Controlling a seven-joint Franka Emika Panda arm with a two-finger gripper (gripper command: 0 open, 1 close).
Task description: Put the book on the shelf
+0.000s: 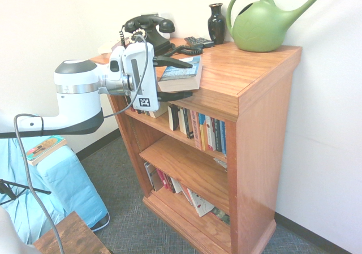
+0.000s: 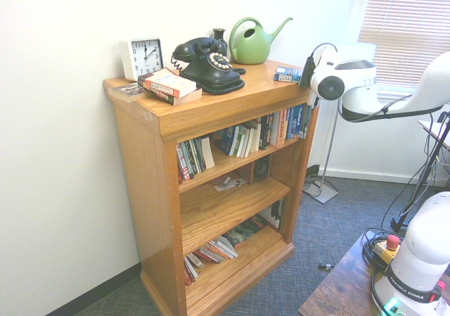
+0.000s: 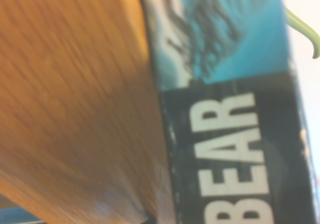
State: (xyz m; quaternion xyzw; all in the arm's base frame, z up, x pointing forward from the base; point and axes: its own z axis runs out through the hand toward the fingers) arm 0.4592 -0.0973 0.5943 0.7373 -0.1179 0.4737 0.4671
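Observation:
The book's lettered spine (image 3: 234, 139) faces the robot's gripper, and the fingers are above and below the covers, so the book will stay closed when the robot carries it to the shelf.
The book (image 1: 182, 73) is a thick paperback with a blue picture cover and cream page edges. It lies flat at the front corner of the bookcase's top slab (image 1: 249, 67). My gripper (image 1: 189, 80) is open, with one dark finger just above the cover and the other below the book at the slab's edge. From the other side, the book (image 2: 287, 74) shows at the slab's right end beside my wrist. Up close, the wrist view shows the book's cover (image 3: 225, 44) with white letters on a dark band. The shelf (image 1: 163, 124), the highest inner board, carries a row of upright books.
On the slab stand a black telephone (image 1: 150, 30), a dark vase (image 1: 216, 22), a green watering can (image 1: 260, 22), a clock (image 2: 144, 55) and some red-spined paperbacks (image 2: 169, 86). A blue-covered seat (image 1: 62, 180) and a wooden table (image 1: 70, 237) sit below my arm.

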